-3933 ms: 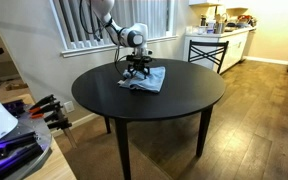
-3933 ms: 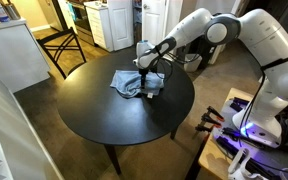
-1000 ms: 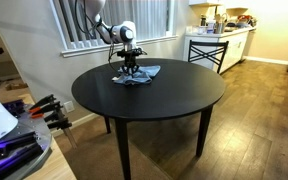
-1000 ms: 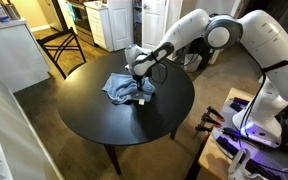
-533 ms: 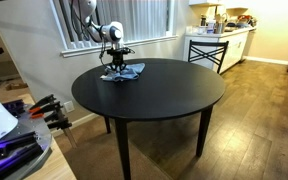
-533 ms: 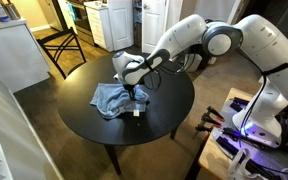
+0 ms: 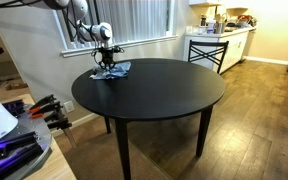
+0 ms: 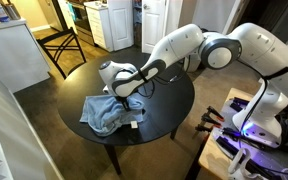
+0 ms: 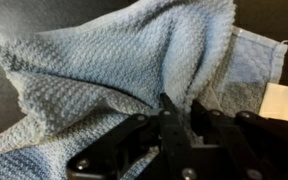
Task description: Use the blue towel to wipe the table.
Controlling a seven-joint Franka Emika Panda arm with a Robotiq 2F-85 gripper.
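The blue towel is near the table's rim [image 7: 87, 76]. My gripper should therefore keep pressing it down and wipe it back across the open tabletop [image 7: 164, 82].
The blue towel [image 8: 106, 112] lies bunched on the round black table [image 8: 169, 105], close to its edge, and shows small in an exterior view [image 7: 112, 71] at the table's far left rim. My gripper [image 8: 127, 98] presses down on the towel from above. In the wrist view the towel [image 9: 104, 70] fills the frame, with a white label [image 9: 281, 100] at its right corner. The gripper [image 9: 181, 108] is shut, its fingers pinching a fold of the blue towel against the tabletop.
A window with blinds [image 7: 144, 20] is behind the table. A wooden chair [image 8: 69, 45] stands beyond the table. Cables and tools [image 7: 44, 108] lie on a bench near the table's side.
The gripper has dragged the towel across the table toward the edge, from near the middle to the rim. It has closed on the towel.
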